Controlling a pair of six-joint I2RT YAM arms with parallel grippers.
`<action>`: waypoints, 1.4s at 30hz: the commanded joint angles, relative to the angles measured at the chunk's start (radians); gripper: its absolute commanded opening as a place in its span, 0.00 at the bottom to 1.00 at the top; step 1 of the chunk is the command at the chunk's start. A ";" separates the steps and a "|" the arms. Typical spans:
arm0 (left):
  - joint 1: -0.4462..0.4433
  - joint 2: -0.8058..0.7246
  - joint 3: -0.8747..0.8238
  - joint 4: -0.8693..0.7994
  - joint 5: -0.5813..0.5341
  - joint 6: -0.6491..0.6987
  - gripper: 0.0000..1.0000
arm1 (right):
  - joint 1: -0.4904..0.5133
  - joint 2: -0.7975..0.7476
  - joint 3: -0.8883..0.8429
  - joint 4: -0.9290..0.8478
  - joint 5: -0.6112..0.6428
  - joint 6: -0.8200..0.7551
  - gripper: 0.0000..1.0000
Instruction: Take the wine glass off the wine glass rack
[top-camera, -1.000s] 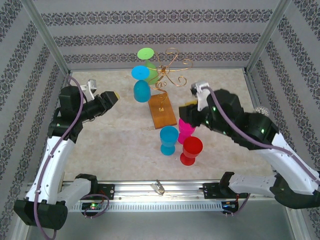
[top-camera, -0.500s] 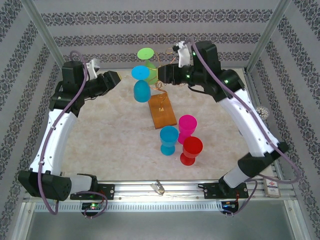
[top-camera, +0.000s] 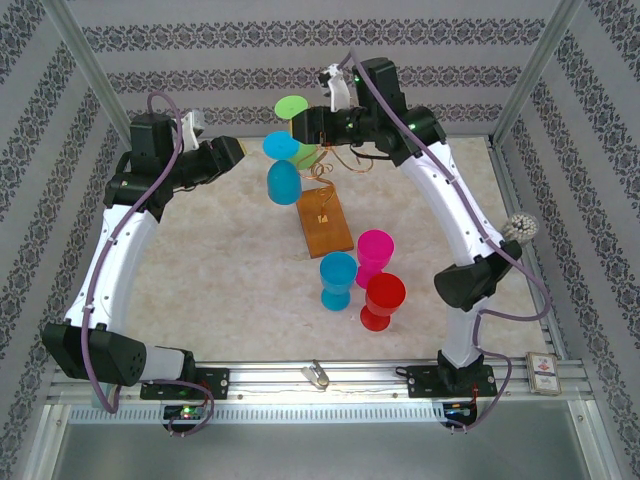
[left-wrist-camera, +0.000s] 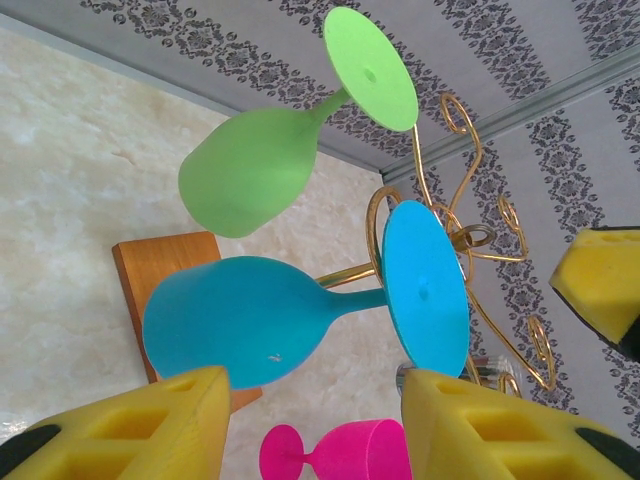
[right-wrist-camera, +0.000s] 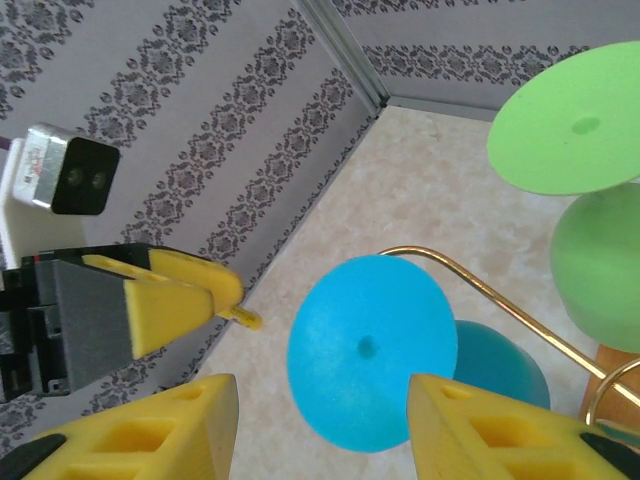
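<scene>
I should keep moving my right gripper's open fingers in, as the hanging blue glass's foot (top-camera: 281, 145) is ahead of them, clear of the green glass, until they straddle the foot's edge (top-camera: 296, 147).
The wine glass rack (top-camera: 343, 135) is gold wire on an orange-brown wooden base (top-camera: 324, 222). A blue wine glass (top-camera: 282, 168) hangs upside down from it, and a green wine glass (top-camera: 296, 128) hangs behind. My left gripper (top-camera: 233, 152) is open, just left of the blue glass, whose bowl (left-wrist-camera: 245, 320) and foot (left-wrist-camera: 425, 285) lie ahead of its open fingers (left-wrist-camera: 310, 430). My right gripper (top-camera: 301, 127) hovers above the rack, also open; the blue foot (right-wrist-camera: 370, 350) lies beyond its fingertips (right-wrist-camera: 320, 430). Neither gripper touches a glass.
Three glasses stand upright in front of the base: blue (top-camera: 338, 280), pink (top-camera: 375, 255) and red (top-camera: 383, 300). Patterned walls close in behind and beside the rack. The left gripper (right-wrist-camera: 180, 295) faces the right one across the blue glass.
My right arm swung up and back from beside the pink glass to above the rack, its jaws opening wider. The left gripper edged toward the blue glass.
</scene>
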 joint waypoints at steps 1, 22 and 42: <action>0.020 -0.012 -0.015 0.003 -0.009 0.021 0.49 | 0.002 0.026 0.046 -0.052 0.023 -0.025 0.48; 0.035 -0.030 -0.066 0.037 -0.005 -0.004 0.49 | 0.004 0.077 0.039 -0.048 0.048 -0.016 0.52; 0.047 -0.048 -0.089 0.047 -0.006 -0.012 0.49 | 0.020 0.107 0.056 -0.044 0.025 -0.009 0.51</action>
